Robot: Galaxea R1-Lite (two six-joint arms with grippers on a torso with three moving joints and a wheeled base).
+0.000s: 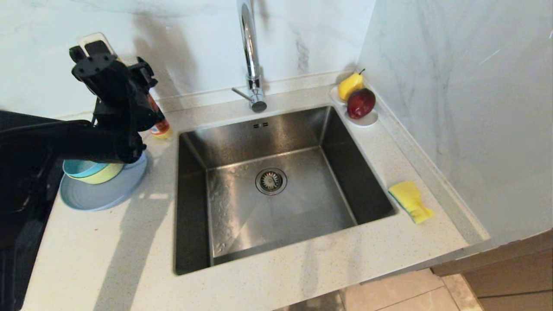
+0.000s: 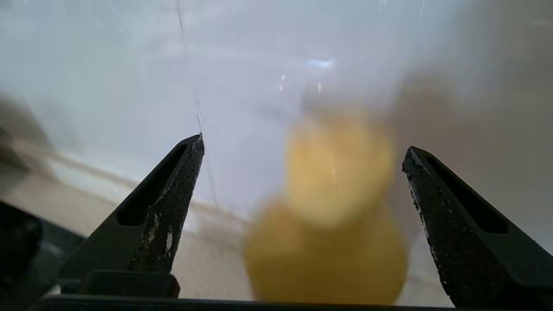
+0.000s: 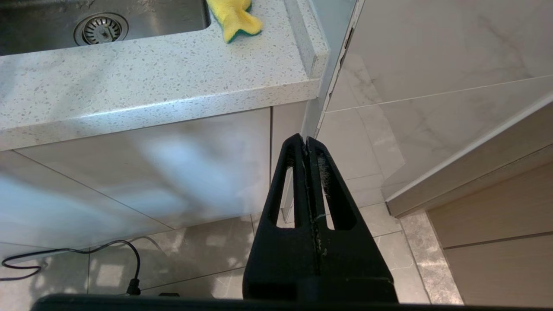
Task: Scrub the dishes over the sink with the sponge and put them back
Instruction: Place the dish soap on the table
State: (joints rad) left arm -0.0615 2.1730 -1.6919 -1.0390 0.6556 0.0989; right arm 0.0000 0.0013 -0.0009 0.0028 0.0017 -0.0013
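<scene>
I can see a thin lever (image 1: 241,94) sticking out from the chrome faucet's base (image 1: 257,102), so I expect the lever to swing and start a steady stream when I push it.
The dishes stand stacked on the counter left of the sink (image 1: 337,142): a teal bowl (image 1: 80,167) inside a pale yellow bowl (image 1: 103,173) on a grey-blue plate (image 1: 99,194). My left gripper (image 1: 149,97) hangs above the stack's back edge, open and holding nothing. In the left wrist view its fingers (image 2: 173,203) are spread wide around the left gripper (image 2: 304,144) gap. The yellow sponge (image 1: 410,201) lies on the counter right of the sink, with its green side down. My right gripper (image 3: 306,139) is shut and empty, parked just out past the counter's front edge. The sponge (image 3: 233,17) lies behind it.
An orange detergent bottle (image 1: 160,127) stands by the back wall just beyond the left gripper, and the bottle (image 2: 328,250) looks blurred between the fingers. The chrome faucet (image 1: 250,56) rises behind the sink. A white dish (image 1: 365,122) with fruit sits in the back right corner.
</scene>
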